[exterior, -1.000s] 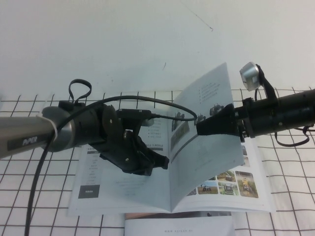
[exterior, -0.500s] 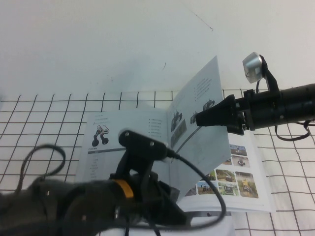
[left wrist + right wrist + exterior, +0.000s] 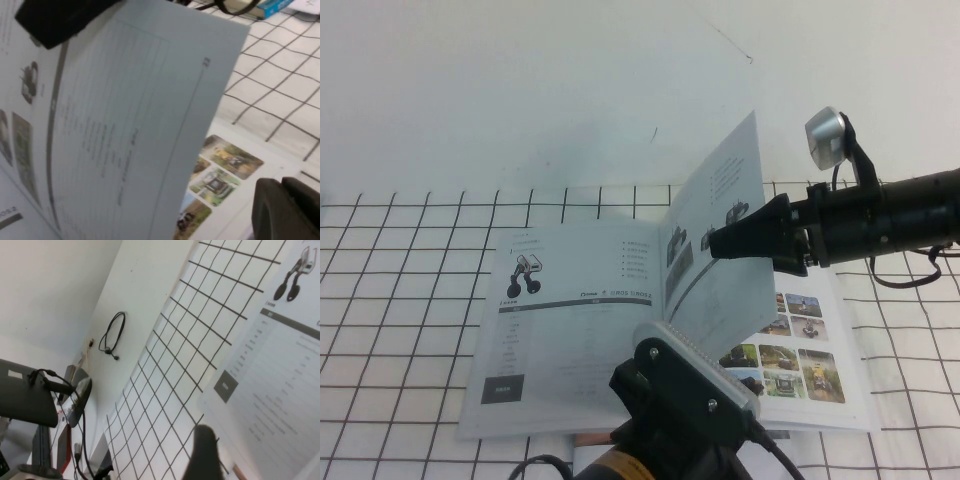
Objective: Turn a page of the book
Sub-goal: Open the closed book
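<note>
My right gripper should keep swinging the raised page (image 3: 725, 180) across the spine (image 3: 663, 285) until the page falls over, because the page stands clear of the photo sheet.
The book (image 3: 570, 320) lies open on the gridded table. My right gripper (image 3: 717, 243) is at the outer edge of the page (image 3: 720, 190) and keeps it upright above the spine. The face towards the camera has a dark banner and small photos. The right-hand sheet with a grid of small photos (image 3: 798, 352) lies flat beneath. In the left wrist view the lifted page (image 3: 125, 125) fills the frame. My left gripper (image 3: 287, 210) is shut and empty, raised above the near edge of the book; its wrist (image 3: 690, 400) shows at the bottom of the high view.
A smaller booklet (image 3: 588, 443) peeks out under the book's near edge. A blue box (image 3: 274, 6) and cables lie beyond the book on the right. A black cable (image 3: 112, 335) lies on the white surface past the grid.
My left arm has pulled back from over the left-hand sheet to the near edge. My right gripper has moved the page slightly up and to the left.
</note>
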`<action>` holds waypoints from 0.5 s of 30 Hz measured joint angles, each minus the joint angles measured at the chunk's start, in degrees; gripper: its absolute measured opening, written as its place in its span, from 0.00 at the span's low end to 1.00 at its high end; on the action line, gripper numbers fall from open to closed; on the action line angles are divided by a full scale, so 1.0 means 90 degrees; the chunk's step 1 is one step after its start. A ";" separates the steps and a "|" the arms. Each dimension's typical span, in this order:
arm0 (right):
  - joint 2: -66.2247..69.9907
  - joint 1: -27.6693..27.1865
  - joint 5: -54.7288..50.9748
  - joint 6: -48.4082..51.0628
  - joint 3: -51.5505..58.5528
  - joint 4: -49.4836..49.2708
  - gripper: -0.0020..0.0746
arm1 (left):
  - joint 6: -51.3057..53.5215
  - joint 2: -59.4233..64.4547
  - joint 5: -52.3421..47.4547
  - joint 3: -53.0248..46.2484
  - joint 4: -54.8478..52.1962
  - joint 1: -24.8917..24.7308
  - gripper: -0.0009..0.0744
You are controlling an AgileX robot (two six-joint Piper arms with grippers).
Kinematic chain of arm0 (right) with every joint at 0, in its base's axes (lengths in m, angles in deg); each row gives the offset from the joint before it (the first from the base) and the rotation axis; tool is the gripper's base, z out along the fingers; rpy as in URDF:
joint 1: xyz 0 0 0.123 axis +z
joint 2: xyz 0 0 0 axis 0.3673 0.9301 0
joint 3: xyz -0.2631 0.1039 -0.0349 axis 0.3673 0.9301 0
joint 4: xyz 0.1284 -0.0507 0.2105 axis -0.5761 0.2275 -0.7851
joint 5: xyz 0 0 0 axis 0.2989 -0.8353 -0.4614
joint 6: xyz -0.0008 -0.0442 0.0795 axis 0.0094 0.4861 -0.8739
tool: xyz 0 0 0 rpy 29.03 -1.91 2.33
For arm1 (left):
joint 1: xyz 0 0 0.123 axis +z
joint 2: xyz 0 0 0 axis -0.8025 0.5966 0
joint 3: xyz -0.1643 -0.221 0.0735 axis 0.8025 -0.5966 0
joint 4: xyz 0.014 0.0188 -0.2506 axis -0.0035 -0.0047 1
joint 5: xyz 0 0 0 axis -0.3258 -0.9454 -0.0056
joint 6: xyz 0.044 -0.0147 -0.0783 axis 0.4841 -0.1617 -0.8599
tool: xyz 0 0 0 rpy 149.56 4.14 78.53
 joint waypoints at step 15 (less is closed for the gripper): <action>-0.0009 0.0137 -0.0016 0.0012 -0.0011 -0.0039 0.69 | 0.0831 0.0544 0.1022 0.0000 0.2913 -0.0015 0.01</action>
